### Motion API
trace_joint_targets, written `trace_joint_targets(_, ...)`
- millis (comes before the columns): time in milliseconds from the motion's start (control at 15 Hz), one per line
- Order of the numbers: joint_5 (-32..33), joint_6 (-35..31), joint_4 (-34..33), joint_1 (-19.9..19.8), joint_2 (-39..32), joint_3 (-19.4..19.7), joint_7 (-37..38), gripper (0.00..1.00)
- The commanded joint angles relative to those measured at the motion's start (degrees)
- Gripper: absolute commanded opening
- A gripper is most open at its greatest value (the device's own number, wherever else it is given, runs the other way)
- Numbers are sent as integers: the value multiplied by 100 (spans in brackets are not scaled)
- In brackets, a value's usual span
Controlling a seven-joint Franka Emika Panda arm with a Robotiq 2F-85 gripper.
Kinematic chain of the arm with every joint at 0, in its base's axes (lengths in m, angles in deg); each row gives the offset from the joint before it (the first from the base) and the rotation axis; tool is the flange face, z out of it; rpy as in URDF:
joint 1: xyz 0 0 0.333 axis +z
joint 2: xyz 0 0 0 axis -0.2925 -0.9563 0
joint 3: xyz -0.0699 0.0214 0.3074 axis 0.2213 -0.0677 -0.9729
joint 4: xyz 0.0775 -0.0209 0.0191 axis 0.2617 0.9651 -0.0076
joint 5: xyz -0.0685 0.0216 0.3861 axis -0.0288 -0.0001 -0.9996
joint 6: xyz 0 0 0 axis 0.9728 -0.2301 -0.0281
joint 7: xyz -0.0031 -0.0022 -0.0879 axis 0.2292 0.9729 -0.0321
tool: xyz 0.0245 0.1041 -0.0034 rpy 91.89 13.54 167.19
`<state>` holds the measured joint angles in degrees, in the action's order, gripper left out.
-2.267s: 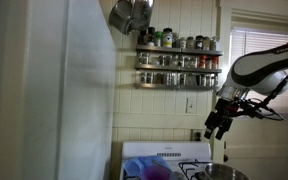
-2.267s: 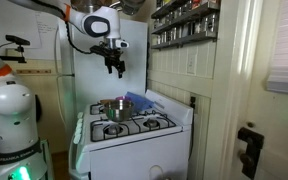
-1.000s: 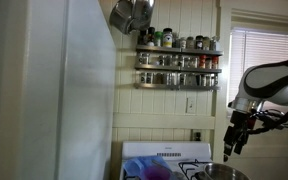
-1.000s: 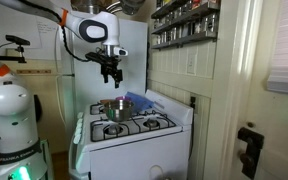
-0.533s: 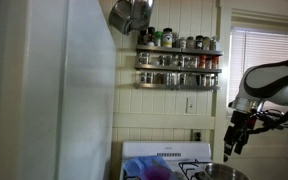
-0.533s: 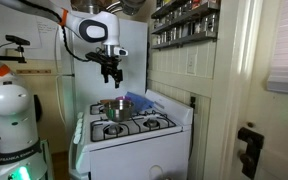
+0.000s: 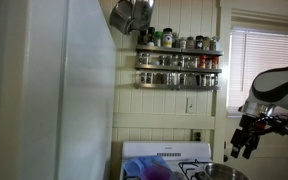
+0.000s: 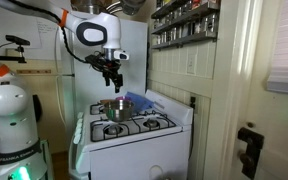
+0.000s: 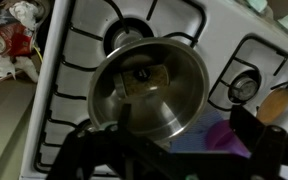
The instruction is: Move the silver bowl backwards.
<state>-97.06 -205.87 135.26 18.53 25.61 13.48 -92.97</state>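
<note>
The silver bowl's opening [image 9: 150,95] has my gripper's spread fingers hanging across it, so my gripper should move toward the red can and straddle the bowl's rim on that side [image 9: 92,88].
The silver bowl [image 9: 149,85] sits on a burner of the white stove [image 9: 74,40]. It also shows in both exterior views, at the bottom edge [image 7: 224,173] and on the stovetop [image 8: 112,108]. My gripper [image 8: 111,80] hangs in the air above the bowl, apart from it, and it is also in an exterior view [image 7: 245,150]. In the wrist view its dark fingers [image 9: 179,150] frame the bowl's lower rim, spread wide and empty.
A purple-blue object [image 9: 224,135] lies next to the bowl. The stove has black grates and several burners [image 8: 134,124]. A spice rack [image 7: 177,60] hangs on the wall, a pot [image 7: 130,14] hangs high. A white fridge [image 7: 74,90] stands beside the stove.
My arm has moved sideways and lower, bringing the gripper nearer above the bowl. The bowl has not moved.
</note>
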Motion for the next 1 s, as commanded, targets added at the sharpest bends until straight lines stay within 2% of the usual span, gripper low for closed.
trace_joint_targets(0, -118, -377, 433, -198, 173, 161, -87, 100)
trace_joint_targets(200, -31, -262, 270, -231, -3, 137, -31, 100)
trace_joint_targets(933, -103, -323, 305, -267, -110, 223, -92, 100)
